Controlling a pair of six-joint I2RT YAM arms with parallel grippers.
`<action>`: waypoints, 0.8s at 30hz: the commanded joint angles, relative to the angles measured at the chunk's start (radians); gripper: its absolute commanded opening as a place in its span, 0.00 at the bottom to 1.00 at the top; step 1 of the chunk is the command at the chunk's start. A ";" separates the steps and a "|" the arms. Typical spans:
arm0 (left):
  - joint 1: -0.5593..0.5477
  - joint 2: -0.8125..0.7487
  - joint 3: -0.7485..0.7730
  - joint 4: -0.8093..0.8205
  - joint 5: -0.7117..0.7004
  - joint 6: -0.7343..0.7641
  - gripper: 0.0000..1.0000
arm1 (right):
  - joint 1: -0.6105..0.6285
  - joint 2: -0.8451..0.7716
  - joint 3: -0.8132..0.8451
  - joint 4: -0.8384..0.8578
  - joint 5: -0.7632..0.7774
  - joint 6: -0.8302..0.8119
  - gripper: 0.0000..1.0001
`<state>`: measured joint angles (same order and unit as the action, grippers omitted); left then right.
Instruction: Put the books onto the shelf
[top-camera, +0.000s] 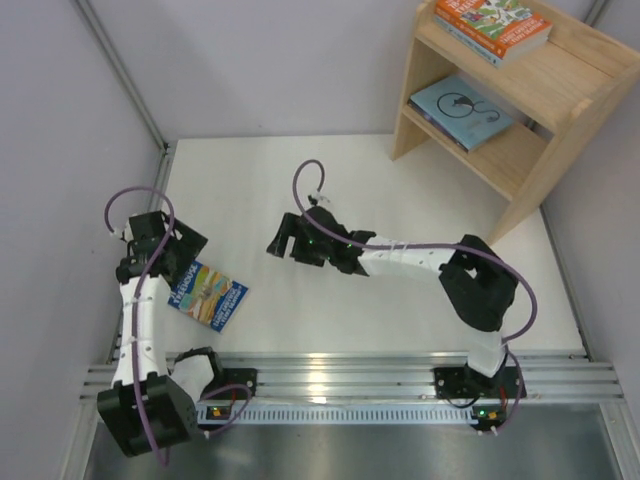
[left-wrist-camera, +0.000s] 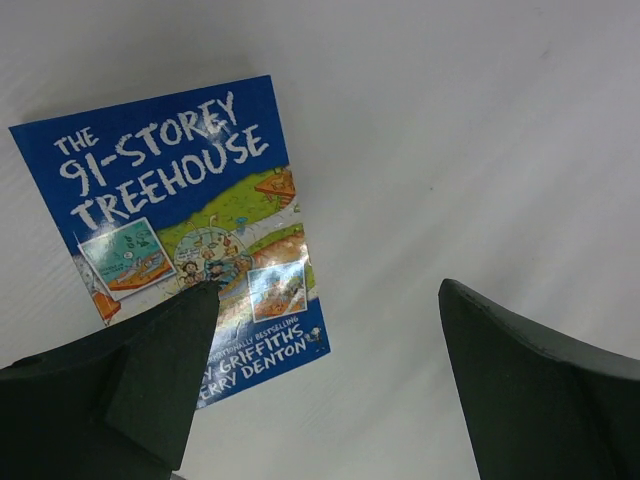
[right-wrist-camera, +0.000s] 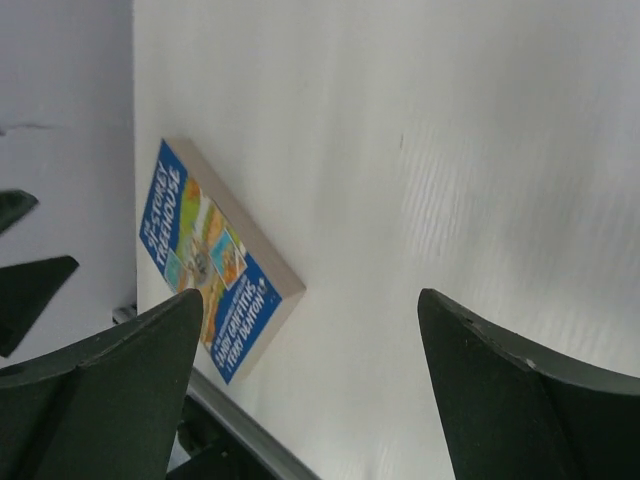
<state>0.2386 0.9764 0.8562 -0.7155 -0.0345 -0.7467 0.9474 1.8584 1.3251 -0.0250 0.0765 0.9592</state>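
My gripper is going to lift and carry the blue book (top-camera: 208, 296). It should stay closed and straight because the page edges (right-wrist-camera: 238, 216) make a thick, even block.
One blue illustrated book (top-camera: 208, 295) lies flat on the white table at the left, also seen in the left wrist view (left-wrist-camera: 180, 220) and the right wrist view (right-wrist-camera: 215, 255). My left gripper (top-camera: 185, 248) (left-wrist-camera: 328, 290) hovers open partly over it, with part of the book showing between its fingers. My right gripper (top-camera: 283, 240) (right-wrist-camera: 310, 295) stands open over mid-table, empty, facing that book from the right. On the wooden shelf (top-camera: 560, 70) at the back right, an orange-covered book (top-camera: 495, 22) tops a stack on the upper tier. A light-blue book (top-camera: 462, 108) rests on the lower tier.
White walls close in the table on the left, back and right. A metal rail (top-camera: 340, 375) with both arm bases runs along the near edge. The shelf's slanted side panel (top-camera: 540, 190) stands by the right wall.
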 joint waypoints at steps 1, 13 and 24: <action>0.073 0.048 0.000 0.018 0.050 0.063 0.96 | 0.053 0.039 -0.055 0.199 0.045 0.243 0.86; 0.185 0.004 -0.173 0.132 -0.003 0.011 0.95 | 0.094 0.389 0.264 0.234 -0.337 -0.316 0.62; 0.186 0.024 -0.189 0.188 0.007 -0.020 0.91 | 0.154 0.459 0.273 0.129 -0.325 -0.456 0.56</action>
<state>0.4179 1.0042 0.6720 -0.5892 -0.0154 -0.7574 1.0809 2.2906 1.5700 0.1574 -0.2787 0.5591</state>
